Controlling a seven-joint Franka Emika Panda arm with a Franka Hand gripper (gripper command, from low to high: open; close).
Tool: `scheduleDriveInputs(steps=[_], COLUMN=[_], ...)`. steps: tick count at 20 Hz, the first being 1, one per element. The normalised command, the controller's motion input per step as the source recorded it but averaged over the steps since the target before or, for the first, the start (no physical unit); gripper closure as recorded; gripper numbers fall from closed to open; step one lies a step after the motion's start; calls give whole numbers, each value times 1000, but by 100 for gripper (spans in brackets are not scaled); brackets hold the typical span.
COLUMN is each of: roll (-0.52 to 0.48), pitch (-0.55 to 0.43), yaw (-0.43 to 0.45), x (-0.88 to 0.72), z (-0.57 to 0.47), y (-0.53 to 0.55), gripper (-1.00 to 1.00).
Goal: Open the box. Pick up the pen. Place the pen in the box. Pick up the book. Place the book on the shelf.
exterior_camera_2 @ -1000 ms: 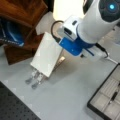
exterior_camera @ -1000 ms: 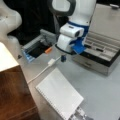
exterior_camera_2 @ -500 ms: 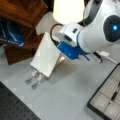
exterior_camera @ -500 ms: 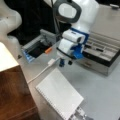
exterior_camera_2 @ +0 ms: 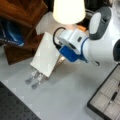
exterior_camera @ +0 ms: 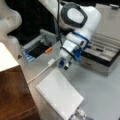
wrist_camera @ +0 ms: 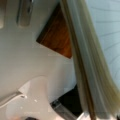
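Note:
The book's near end has metal clips (exterior_camera: 79,114) sticking out, so I expect longer metal strips to be hidden underneath when I lift the white book (exterior_camera: 61,93).
The white spiral-bound book (exterior_camera: 60,96) lies flat on the table in both front views (exterior_camera_2: 46,53). My gripper (exterior_camera: 64,65) hangs just over the book's far edge, fingers apart and holding nothing. In a front view the wrist (exterior_camera_2: 71,47) hides the fingers. The wrist view shows the book's page edge (wrist_camera: 82,62) very close. The box (exterior_camera: 100,53) stands open at the right, and a slim dark pen (exterior_camera: 100,49) lies in one of its compartments (exterior_camera_2: 113,95). The brown shelf (exterior_camera: 15,92) with its cream top (exterior_camera: 7,60) is at the left.
A white cable plug (exterior_camera: 51,62) and its cable lie by the book's far corner. A grey tray (exterior_camera: 37,46) with an orange item (exterior_camera: 48,50) sits behind it. Metal clips (exterior_camera: 80,113) stick out at the book's near end (exterior_camera_2: 33,78). The second arm's white base (exterior_camera: 10,20) stands at the left.
My gripper has come down a little toward the book's far edge. The book and the box have not moved.

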Motion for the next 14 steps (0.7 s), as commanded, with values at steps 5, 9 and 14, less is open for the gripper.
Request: scheduleDriveInputs(steps=[5, 9, 14], roll=[-533, -503, -515], pitch=[57, 5, -20], yaw=[-57, -116, -167], x=[303, 319, 340], z=[-74, -82, -128], y=[35, 90, 172], gripper=[-100, -100, -100])
